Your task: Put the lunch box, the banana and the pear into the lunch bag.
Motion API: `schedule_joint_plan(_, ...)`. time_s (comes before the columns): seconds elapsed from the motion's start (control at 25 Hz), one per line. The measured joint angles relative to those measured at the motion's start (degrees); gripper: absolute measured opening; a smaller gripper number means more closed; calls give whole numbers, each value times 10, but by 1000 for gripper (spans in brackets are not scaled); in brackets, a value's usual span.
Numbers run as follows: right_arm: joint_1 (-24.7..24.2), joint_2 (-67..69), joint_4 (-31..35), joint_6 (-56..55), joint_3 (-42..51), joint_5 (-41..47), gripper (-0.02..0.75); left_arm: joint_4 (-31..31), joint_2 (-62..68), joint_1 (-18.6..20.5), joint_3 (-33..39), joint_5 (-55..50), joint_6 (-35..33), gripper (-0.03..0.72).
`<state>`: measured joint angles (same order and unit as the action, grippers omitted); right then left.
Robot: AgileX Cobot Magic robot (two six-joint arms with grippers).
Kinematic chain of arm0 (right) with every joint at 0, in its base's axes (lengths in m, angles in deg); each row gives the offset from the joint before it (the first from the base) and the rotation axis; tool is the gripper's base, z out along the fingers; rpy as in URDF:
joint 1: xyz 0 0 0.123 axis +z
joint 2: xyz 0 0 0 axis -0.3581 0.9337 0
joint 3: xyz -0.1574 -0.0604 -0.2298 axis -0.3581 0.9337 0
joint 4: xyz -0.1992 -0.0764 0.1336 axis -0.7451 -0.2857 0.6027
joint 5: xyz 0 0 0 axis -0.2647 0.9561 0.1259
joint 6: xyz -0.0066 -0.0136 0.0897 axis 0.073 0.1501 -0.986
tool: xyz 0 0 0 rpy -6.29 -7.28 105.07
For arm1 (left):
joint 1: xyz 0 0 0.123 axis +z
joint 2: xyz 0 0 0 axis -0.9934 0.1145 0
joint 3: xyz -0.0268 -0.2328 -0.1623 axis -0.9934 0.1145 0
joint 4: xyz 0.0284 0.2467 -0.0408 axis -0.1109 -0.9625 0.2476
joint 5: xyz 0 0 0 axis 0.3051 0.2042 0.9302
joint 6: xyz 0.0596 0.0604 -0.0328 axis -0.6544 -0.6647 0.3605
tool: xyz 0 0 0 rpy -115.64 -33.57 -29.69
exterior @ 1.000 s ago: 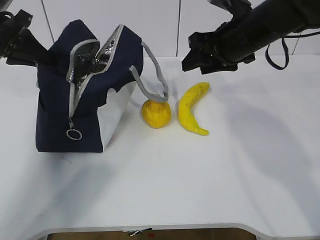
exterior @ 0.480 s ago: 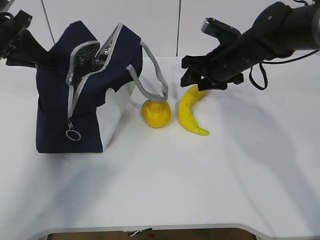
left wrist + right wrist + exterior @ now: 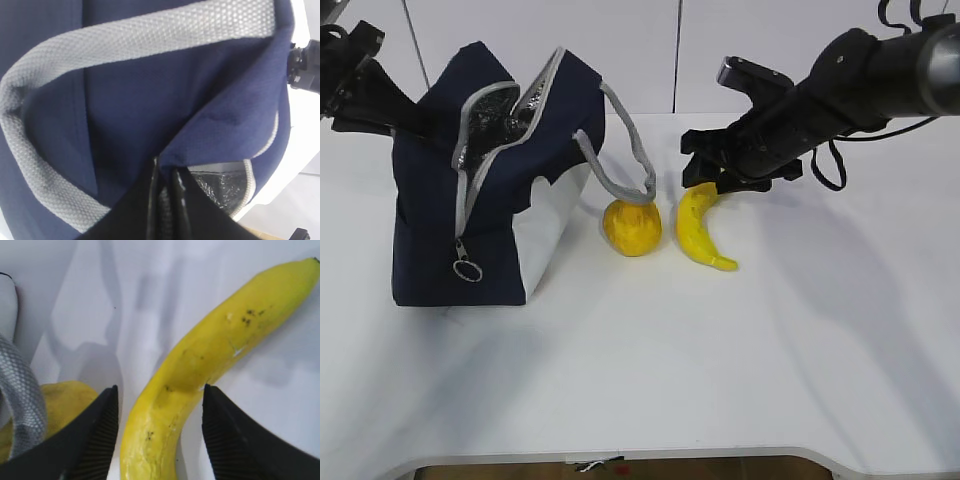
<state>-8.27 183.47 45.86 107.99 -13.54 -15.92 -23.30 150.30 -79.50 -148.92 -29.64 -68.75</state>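
My gripper will carry the banana into the lunch bag, and I will then expect the lunch box hidden inside [image 3: 500,130], because only the pear and banana are outside the lunch bag [image 3: 490,220].
The navy lunch bag [image 3: 490,200] stands at the left with its top unzipped and silvery lining showing. My left gripper [image 3: 167,175] is shut on the navy fabric rim of the lunch bag [image 3: 150,100], at the bag's far left side. The pear [image 3: 632,227] lies just right of the bag, and the banana [image 3: 700,228] lies right of the pear. My right gripper [image 3: 705,178] is open and low over the banana's far end. Its fingers stand either side of the banana [image 3: 200,365], with small gaps to it. The pear [image 3: 65,400] shows beside the left finger. The lunch bag is in view.
A grey webbing handle [image 3: 625,150] droops from the bag onto the pear's top and shows at the left edge as handle [image 3: 20,385]. A zipper ring pull [image 3: 468,268] hangs on the bag's front. The white table [image 3: 770,350] runs to its front edge [image 3: 620,455].
My right arm has come down and towards the banana, from above it to straddling its far end with open fingers. The bag, the pear, the banana and the left gripper have stayed put.
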Motion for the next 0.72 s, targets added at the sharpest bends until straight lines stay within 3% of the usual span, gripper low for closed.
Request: schedule_joint_plan(0.72, 23, 26, -5, -8, -7, -12, 440, 0, 0, 0, 0, -10, 1, 14)
